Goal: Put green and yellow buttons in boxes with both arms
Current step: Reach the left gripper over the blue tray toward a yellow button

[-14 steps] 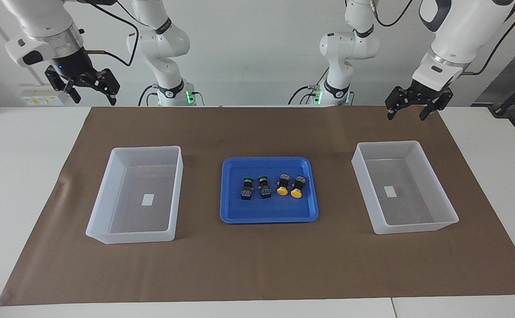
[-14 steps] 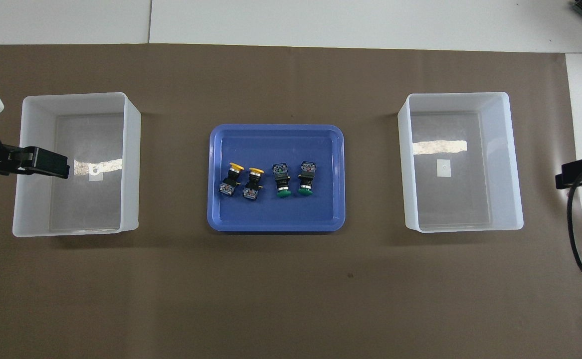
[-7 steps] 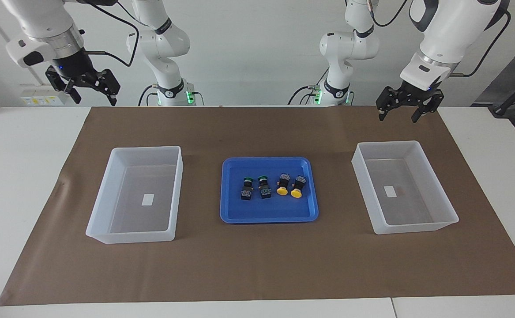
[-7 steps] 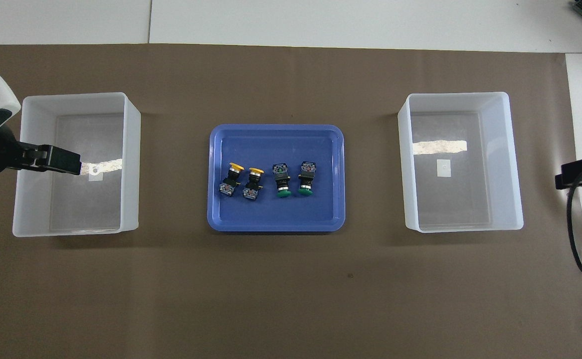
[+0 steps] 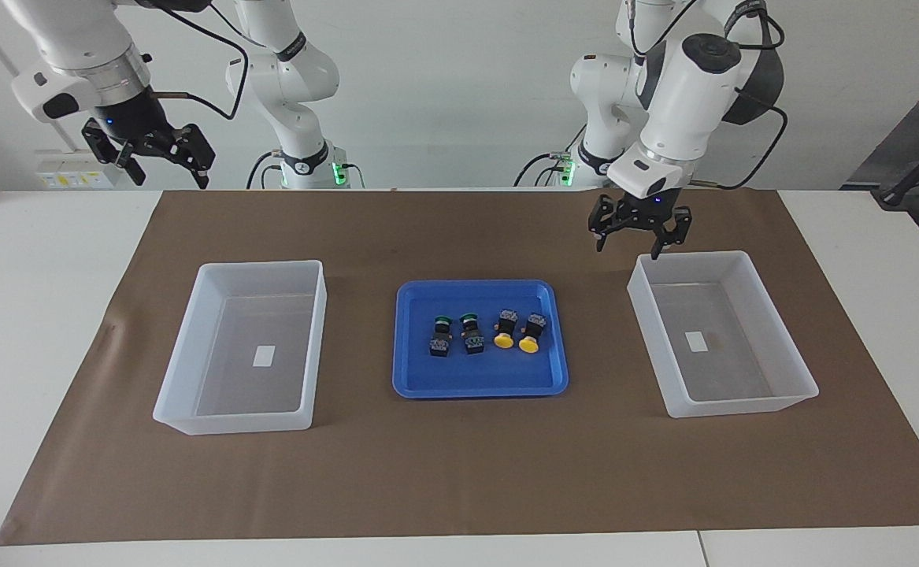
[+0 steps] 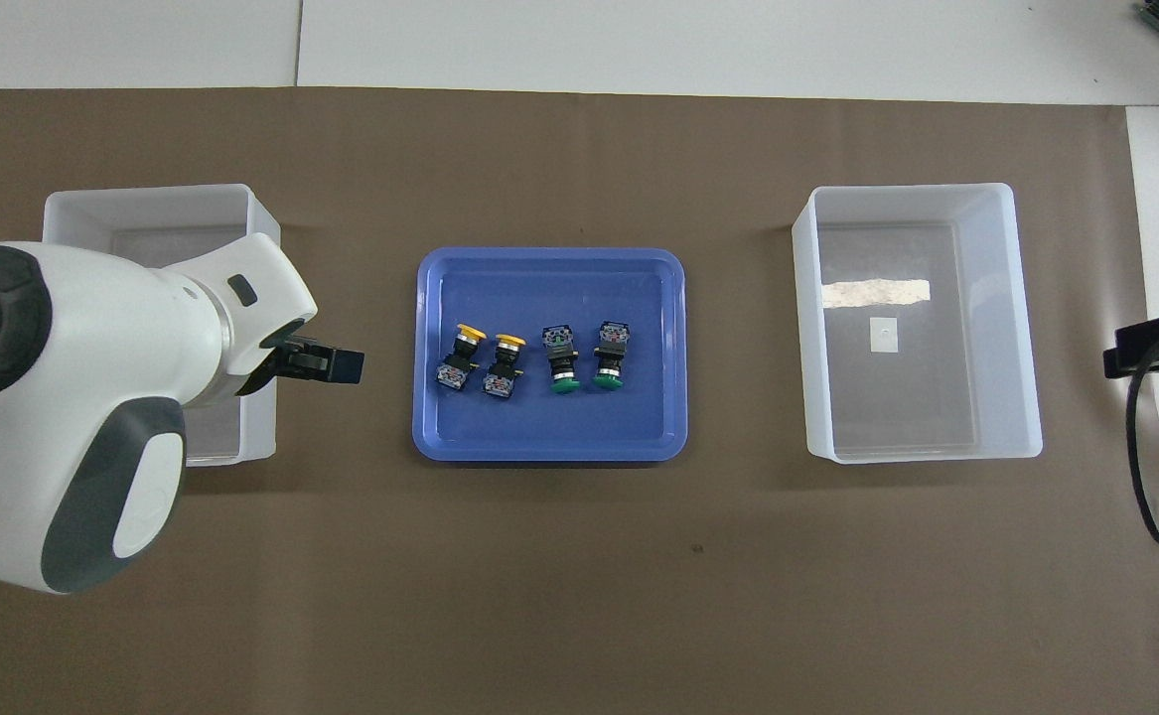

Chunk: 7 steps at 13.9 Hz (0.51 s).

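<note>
The yellow button (image 6: 505, 365) nearest the green buttons lies free of its neighbours, so my open left gripper should keep moving toward it until its fingers straddle the black body (image 6: 506, 357).
Two green buttons (image 5: 456, 333) (image 6: 585, 358) and two yellow buttons (image 5: 518, 331) (image 6: 483, 362) lie in a row in the blue tray, the yellow pair toward the left arm's end. One box (image 5: 695, 257) (image 6: 147, 193) stands at the left arm's end, the other box (image 5: 261, 266) (image 6: 912, 189) at the right arm's end. My left gripper (image 5: 627, 247) (image 6: 333, 364) hangs open and holds nothing, over the mat between the tray and its box. My right gripper (image 5: 166, 169) (image 6: 1157, 344) waits open, raised above the mat's edge at its end.
The shallow blue tray (image 5: 479, 387) (image 6: 549, 452) sits mid-table between the boxes. A brown mat (image 5: 459, 472) covers the white table. The left arm's white body (image 6: 72, 397) hides much of its box in the overhead view. A black cable (image 6: 1140, 477) hangs by the right gripper.
The left arm has swung in from its end of the table toward the tray and come lower, its gripper still open. The right arm has barely moved. The buttons lie as before.
</note>
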### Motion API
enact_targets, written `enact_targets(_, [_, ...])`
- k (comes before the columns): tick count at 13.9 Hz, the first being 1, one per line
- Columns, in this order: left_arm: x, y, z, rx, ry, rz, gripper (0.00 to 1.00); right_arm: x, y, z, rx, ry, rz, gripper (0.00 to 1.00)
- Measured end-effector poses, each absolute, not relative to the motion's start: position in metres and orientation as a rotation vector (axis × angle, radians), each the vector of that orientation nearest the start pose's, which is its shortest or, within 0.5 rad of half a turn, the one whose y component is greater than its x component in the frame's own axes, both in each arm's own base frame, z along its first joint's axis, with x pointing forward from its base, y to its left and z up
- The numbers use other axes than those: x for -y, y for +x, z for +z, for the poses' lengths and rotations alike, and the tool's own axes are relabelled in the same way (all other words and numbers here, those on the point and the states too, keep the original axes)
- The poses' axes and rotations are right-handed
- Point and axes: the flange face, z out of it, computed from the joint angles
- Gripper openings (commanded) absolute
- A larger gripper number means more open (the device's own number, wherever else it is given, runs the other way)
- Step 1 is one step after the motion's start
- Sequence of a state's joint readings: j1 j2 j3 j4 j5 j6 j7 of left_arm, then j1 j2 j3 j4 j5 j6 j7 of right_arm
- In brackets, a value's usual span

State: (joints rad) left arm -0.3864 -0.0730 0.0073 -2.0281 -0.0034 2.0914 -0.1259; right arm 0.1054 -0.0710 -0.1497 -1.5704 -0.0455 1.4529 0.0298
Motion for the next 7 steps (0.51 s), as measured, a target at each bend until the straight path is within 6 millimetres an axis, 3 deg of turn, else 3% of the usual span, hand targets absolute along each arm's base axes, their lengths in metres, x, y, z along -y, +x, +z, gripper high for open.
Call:
enact_targets(4, [0.259,0.511,0.441,-0.347,-3.172,-0.234,1.00,0.031,0.520,0.650,-0.122,-3.173,0.080,1.00])
enact_targets(7, [0.274,0.511,0.434,-0.336,-3.184,-0.274,1.00,0.031,0.520,0.649,-0.122,-3.173,0.084,1.00])
